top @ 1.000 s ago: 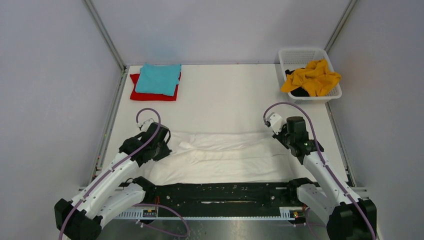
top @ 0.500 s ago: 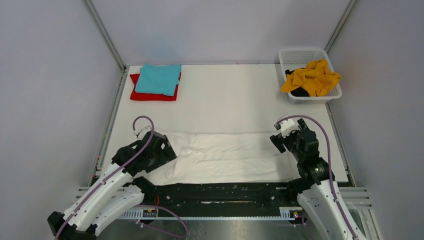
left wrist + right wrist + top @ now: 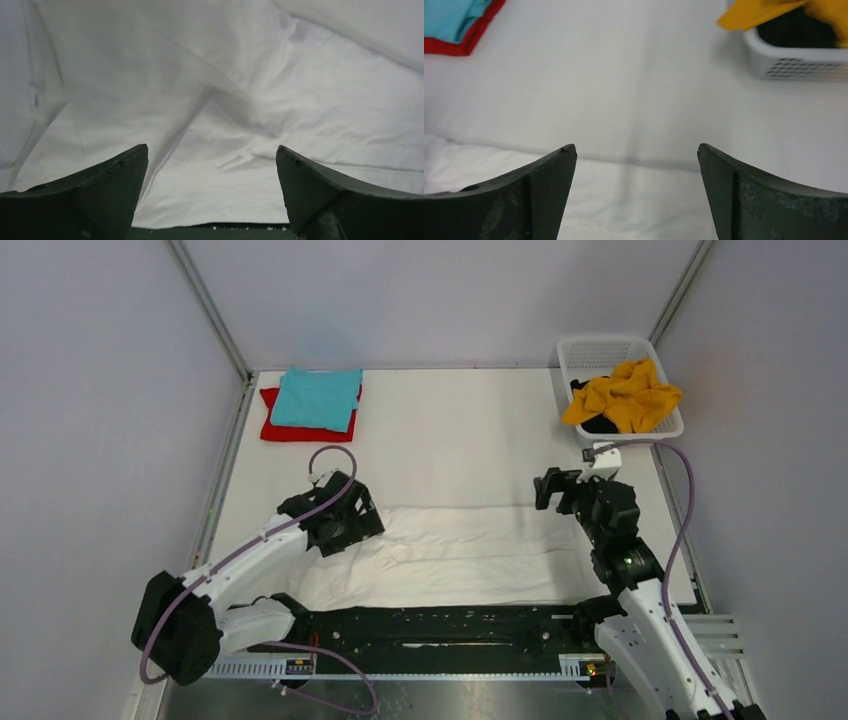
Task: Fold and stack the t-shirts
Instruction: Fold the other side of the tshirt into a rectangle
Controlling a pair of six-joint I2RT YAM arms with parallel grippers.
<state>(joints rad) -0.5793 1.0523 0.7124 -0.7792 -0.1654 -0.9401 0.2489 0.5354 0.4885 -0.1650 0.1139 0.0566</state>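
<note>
The white t-shirt's long band runs along the table's front edge. I need to turn it so that it points toward the table's back before my grippers fold its near end.
The white t-shirt lies as a long folded band near the table's front edge, creased in the middle. My left gripper hovers open over its left end; in the left wrist view its jaws stand wide apart above wrinkled white cloth, holding nothing. My right gripper is open above the band's far right corner, with the white t-shirt under its empty jaws. A folded teal t-shirt rests on a folded red one at the back left. The mustard-yellow t-shirt is bunched in the basket.
The white lattice basket stands at the back right and also holds something black. A black rail runs along the near edge between the arm bases. Grey walls close in the left, back and right sides.
Both grippers have gone from shut on the white t-shirt's ends to open, letting it go. The left arm swung right and further in; the right gripper lifted and turned toward the back.
</note>
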